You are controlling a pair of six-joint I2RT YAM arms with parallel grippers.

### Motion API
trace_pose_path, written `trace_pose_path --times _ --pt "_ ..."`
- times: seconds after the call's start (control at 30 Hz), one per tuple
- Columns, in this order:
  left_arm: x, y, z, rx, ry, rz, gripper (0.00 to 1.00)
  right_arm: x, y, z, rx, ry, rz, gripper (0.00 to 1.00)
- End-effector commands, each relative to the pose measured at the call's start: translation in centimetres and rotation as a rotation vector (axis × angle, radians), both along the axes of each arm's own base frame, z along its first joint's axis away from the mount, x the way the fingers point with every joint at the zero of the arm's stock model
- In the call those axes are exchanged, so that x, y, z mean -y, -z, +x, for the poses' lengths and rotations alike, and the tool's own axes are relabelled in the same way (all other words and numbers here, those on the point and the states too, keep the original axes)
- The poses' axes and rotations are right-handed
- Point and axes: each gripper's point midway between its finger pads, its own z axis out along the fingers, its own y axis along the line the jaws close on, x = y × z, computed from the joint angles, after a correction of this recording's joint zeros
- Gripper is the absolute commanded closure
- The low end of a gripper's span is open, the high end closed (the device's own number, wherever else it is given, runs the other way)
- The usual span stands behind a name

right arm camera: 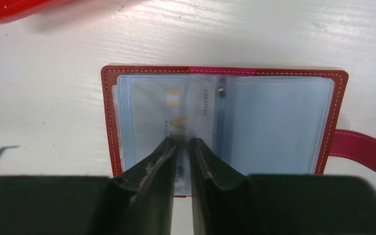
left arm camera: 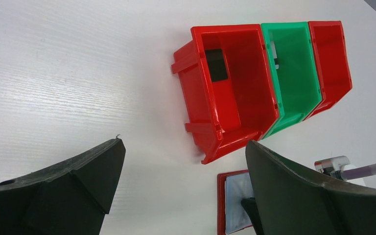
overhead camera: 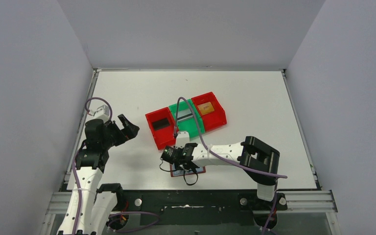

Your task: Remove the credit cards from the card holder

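I should take over the clear pocket (right arm camera: 149, 115) with my left gripper and lay it toward the tab (right arm camera: 364, 147), because my right gripper leans over the pocket from the snap tab's side.
The card holder (right arm camera: 108, 122) lies open and flat on the white table, red rim around blue-grey clear pockets, its snap tab (right arm camera: 364, 149) out to the right. A silver-grey credit card (right arm camera: 152, 105) with gold lettering sits inside the left pocket. My right gripper (right arm camera: 182, 143) points down onto that card, jaws nearly together with a thin slit; I cannot tell whether they pinch anything. From above, the right gripper (overhead camera: 178, 157) covers most of the holder (overhead camera: 196, 171). My left gripper (overhead camera: 127, 128) hangs wide open and bare to the left (left arm camera: 184, 142), the holder's corner (left arm camera: 232, 196) beside its right finger.
Three bins stand in a row behind the holder. The left red bin (overhead camera: 152, 132) has a black card (overhead camera: 161, 123) in it. The green bin (overhead camera: 197, 122) is in the middle. The right red bin (overhead camera: 219, 115) holds a gold-tan card (overhead camera: 206, 108). Side walls close in the table.
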Motion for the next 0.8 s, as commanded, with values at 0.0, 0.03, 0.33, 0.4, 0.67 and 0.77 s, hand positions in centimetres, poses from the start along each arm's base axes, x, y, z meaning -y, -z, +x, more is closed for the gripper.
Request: trace_pose_path --times 0.0,0.03,0.33,0.4,0.67,0.77 --pt "-0.1 -1.4 1.0 0.072 0.011 0.008 0.02 1.4 0.5 0.0 0.013 -0.011 -0.059 0.94" --pt "-0.1 -1.4 1.0 0.072 0.011 0.008 0.02 1.2 0.3 0.0 0.015 -0.014 -0.047 0.97" --pt "0.0 -1.2 1.0 0.064 0.016 0.004 0.03 -0.9 -2.6 0.9 0.022 -0.024 0.170 1.00" --pt "0.1 -1.3 1.0 0.066 0.022 0.002 0.03 -1.1 -3.3 1.2 0.017 -0.013 0.251 1.00" --pt "2.2 -2.4 0.5 0.092 0.131 -0.062 0.03 -0.9 -4.7 1.8 -0.024 0.017 0.551 1.00" --pt "5.1 -3.6 -0.3 0.112 0.257 -0.202 0.04 -0.3 -4.5 1.8 -0.038 0.029 0.613 1.00"
